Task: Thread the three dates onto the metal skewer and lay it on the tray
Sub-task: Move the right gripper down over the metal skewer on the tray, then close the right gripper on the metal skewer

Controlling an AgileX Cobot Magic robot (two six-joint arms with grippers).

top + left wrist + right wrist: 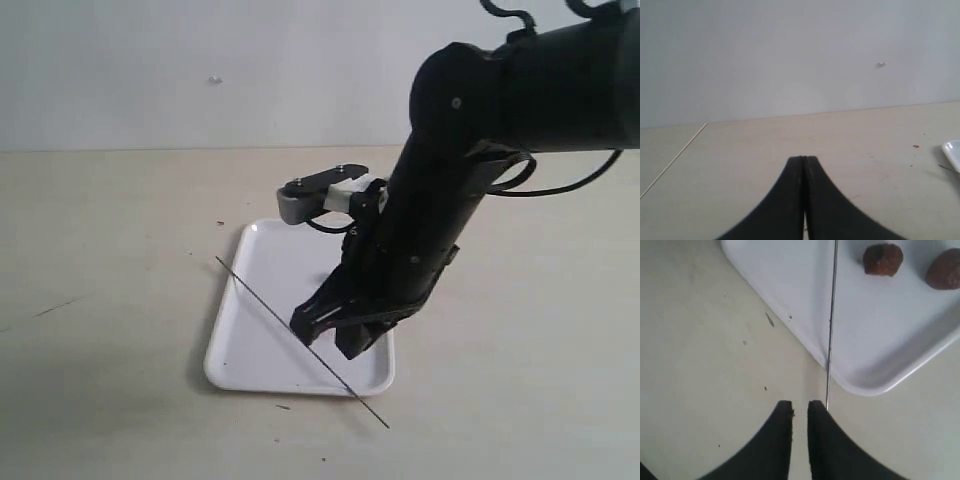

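My right gripper should keep going down with its fingers open across the metal skewer, which lies clear of the dates, until the fingers straddle the skewer.
The white tray lies on the table, and the thin metal skewer lies slantwise across it, its near end sticking out past the rim. My right gripper hangs over the tray's near right part. In the right wrist view its jaws stand slightly open with only table between them, and the skewer runs just beside one fingertip. Two dates rest loose on the tray, apart from the skewer. My left gripper is shut and empty, far from the tray.
The right arm's black body and its cable hide the tray's far right part in the exterior view. Small dark crumbs dot the beige table beside the tray. A pale wall stands behind the table.
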